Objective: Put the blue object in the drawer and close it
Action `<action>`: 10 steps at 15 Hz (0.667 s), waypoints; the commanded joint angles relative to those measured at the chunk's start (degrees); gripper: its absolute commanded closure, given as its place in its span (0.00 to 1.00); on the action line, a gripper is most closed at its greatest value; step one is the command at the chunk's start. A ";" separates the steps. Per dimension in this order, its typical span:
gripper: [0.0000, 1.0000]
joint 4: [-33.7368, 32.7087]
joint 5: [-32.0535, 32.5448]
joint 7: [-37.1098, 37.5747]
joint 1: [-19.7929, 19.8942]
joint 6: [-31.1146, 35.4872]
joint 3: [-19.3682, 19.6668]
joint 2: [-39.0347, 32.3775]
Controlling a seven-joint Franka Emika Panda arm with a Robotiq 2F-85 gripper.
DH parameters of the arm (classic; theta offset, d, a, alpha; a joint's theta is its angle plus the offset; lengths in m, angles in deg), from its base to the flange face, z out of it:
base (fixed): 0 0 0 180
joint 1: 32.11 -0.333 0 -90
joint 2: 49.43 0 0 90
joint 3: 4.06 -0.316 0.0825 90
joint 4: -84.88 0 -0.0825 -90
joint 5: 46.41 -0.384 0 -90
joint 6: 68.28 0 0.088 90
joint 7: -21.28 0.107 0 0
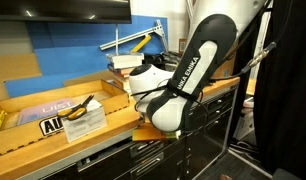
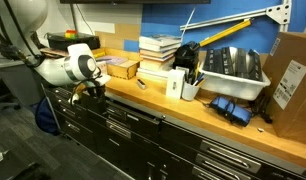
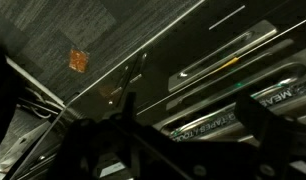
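Note:
Next, I move back and lift clear of the drawer fronts (image 3: 193,42), because the drawers are shut and my empty gripper is still low down in front of them.
A small blue object (image 2: 233,108) lies on the wooden bench top (image 2: 143,92), in front of a white bin. My gripper (image 2: 92,90) is far from it, at the front edge of the bench beside the top row of black drawers (image 2: 123,122). In the wrist view the two dark fingers stand wide apart with nothing between them (image 3: 193,125), facing the drawer fronts and their metal handles (image 3: 218,68). The drawers seen here look closed. In an exterior view the arm (image 1: 188,70) hides the gripper, and the blue object is out of sight.
A white bin of tools (image 2: 233,68), a stack of books (image 2: 158,52), a white box (image 2: 176,84) and a cardboard box (image 2: 293,80) stand on the bench. Yellow-handled scissors (image 1: 85,106) lie on a white box. A large blue wall panel (image 1: 63,45) is behind.

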 commanded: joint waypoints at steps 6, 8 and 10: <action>0.00 8.71 -1.35 -4.45 -0.99 0.14 -3.04 14.25; 0.00 8.48 -0.43 -3.67 -0.62 1.15 -4.57 14.61; 0.00 6.74 2.94 -0.37 -0.40 1.55 -5.31 12.26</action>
